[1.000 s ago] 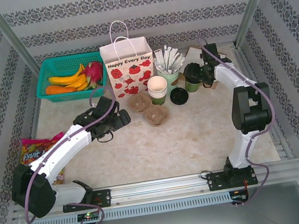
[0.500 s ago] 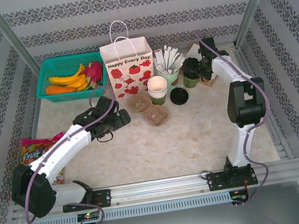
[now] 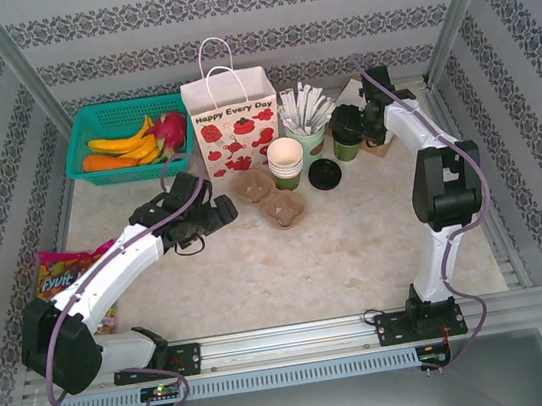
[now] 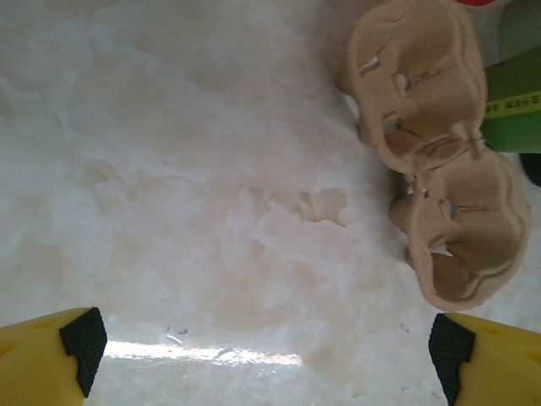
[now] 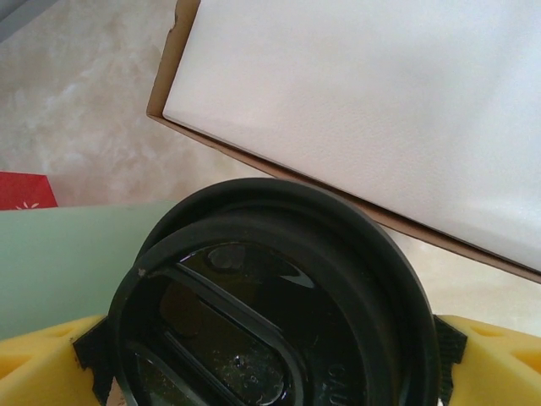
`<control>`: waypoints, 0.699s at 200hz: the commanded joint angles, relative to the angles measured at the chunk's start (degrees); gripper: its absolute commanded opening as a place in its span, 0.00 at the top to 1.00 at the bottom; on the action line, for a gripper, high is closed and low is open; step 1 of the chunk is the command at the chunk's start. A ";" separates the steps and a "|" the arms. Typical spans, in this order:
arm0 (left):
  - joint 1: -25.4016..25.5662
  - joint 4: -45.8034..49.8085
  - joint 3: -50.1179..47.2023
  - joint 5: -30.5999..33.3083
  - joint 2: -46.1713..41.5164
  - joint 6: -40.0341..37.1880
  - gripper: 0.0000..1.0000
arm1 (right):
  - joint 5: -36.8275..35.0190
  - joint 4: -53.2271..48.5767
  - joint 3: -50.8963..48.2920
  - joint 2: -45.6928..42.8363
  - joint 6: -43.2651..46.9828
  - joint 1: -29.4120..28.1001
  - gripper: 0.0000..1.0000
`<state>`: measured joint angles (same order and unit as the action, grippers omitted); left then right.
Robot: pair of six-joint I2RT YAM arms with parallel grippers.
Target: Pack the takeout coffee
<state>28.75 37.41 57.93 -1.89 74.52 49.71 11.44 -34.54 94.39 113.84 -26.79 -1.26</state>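
The white bag's side [image 3: 194, 129] rises clear above the teal basket, so the robot's open left gripper keeps moving to that side's top edge [image 3: 185, 99] and closes there.
The takeout coffee [image 3: 346, 138], a small green cup with a black lid [image 5: 270, 321], stands at the back right of the table. My right gripper [image 3: 358, 128] is over it. In the right wrist view the lid lies between the yellow fingers [image 5: 482, 364], and the jaws stand wide on either side, so the right gripper [image 5: 266, 359] is open. My left gripper [image 3: 220, 213] hovers open over bare table, just left of the brown pulp cup carrier [image 3: 268, 195]. Nothing lies between the left gripper's [image 4: 270, 355] pads, and the carrier [image 4: 439, 211] shows at the upper right.
A white paper bag with red print [image 3: 232, 123] stands at the back centre. Beside it are stacked lidless cups [image 3: 286, 160], a cup of wrapped sticks [image 3: 305, 122], a loose black lid [image 3: 324, 173] and a napkin box [image 5: 380, 110]. A teal fruit basket [image 3: 82, 154] sits back left, a snack packet [image 3: 64, 272] front left.
My right gripper has shifted slightly toward the back wall at the coffee cup and its jaws have widened. The left arm has barely moved.
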 commanded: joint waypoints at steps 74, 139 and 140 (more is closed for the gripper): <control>-8.07 -1.48 19.43 -0.84 5.59 -10.53 0.00 | -5.95 4.71 -16.37 -23.77 -3.92 -0.77 0.02; -16.03 -0.66 39.43 -0.95 19.08 -16.61 0.04 | -12.57 14.44 -42.63 -47.51 -16.20 -9.42 0.02; -16.15 -0.75 39.57 -1.02 19.26 -16.64 0.04 | -12.75 14.47 -42.89 -47.72 -16.11 -9.66 0.02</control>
<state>14.48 36.45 92.33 -4.08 90.30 37.41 2.55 -24.10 57.71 70.85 -37.28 -8.32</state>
